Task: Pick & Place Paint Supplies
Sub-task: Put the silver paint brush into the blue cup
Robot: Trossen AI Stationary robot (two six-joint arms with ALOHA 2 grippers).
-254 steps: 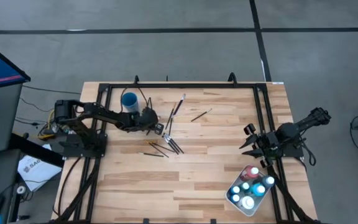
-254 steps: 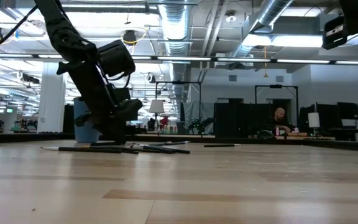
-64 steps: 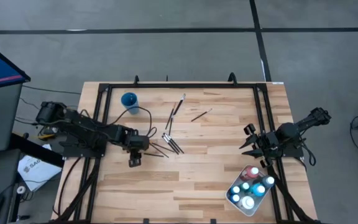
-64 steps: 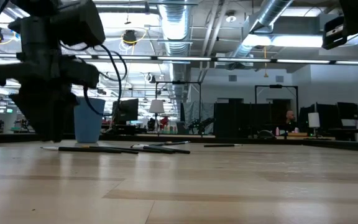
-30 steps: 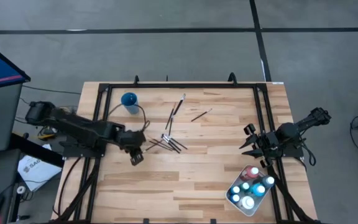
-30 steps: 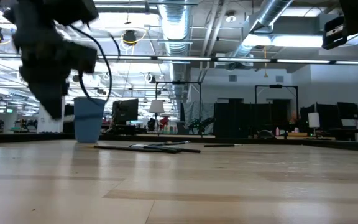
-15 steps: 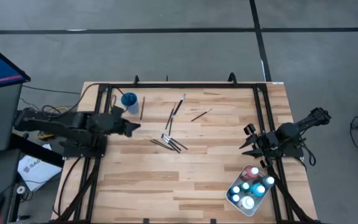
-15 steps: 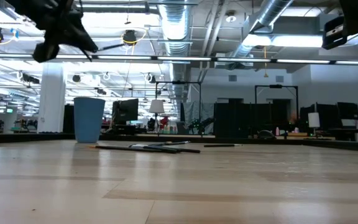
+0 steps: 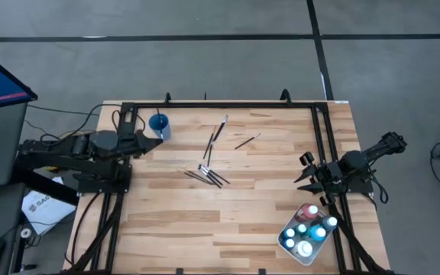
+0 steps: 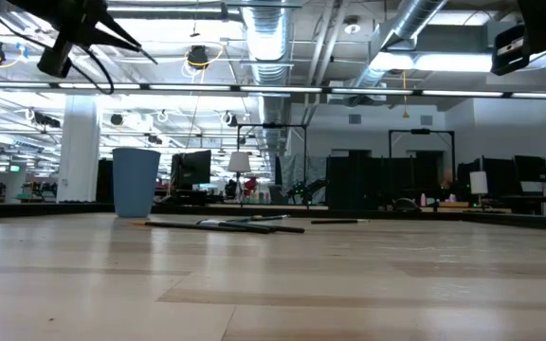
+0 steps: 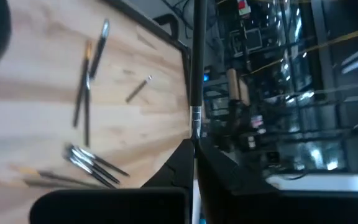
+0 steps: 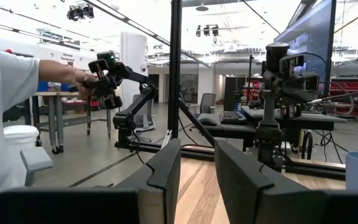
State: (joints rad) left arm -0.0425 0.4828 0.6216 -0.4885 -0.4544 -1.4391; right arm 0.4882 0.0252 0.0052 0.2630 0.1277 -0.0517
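Observation:
Next, I move my left gripper outward and tilt the paintbrush handle [image 11: 199, 56] down before lowering it into the cup's opening [image 9: 158, 121], because the handle slants out above the blue cup.
My left gripper [image 9: 148, 138] is raised high beside the blue cup [image 9: 159, 122], shut on one thin dark-handled paintbrush [image 11: 196, 74]. In the low view it shows at the top left [image 10: 93, 26], well above the cup [image 10: 136, 182]. Other brushes lie flat on the wood: a cluster [image 9: 208, 176], a group of three [image 9: 216, 136] and a single one [image 9: 247, 141]. The paint bottles [image 9: 305, 228] stand in the white tray [image 9: 288, 244] at the near right. My right gripper [image 9: 310, 178] waits open at the right edge. My left gripper pinches the paintbrush between its two fingers at the bristle end [image 11: 194, 142], just past the silver ferrule [image 11: 195, 117], with the handle pointing outward. The brush runs along the fingers and sticks out past their ends. It is lifted clear of the table, slanting slightly downward in the low view [image 10: 133, 45].
A black frame [image 9: 220, 105] runs around the table's edges. Bare wood lies between the brush cluster and the tray. A person in a white sleeve [image 12: 8, 93] stands beyond the table in the right wrist view.
My left gripper has risen from the brush cluster and drawn back toward the table's far left, to the blue cup, carrying one brush lifted clear. The remaining brushes of the cluster shifted slightly and now lie still.

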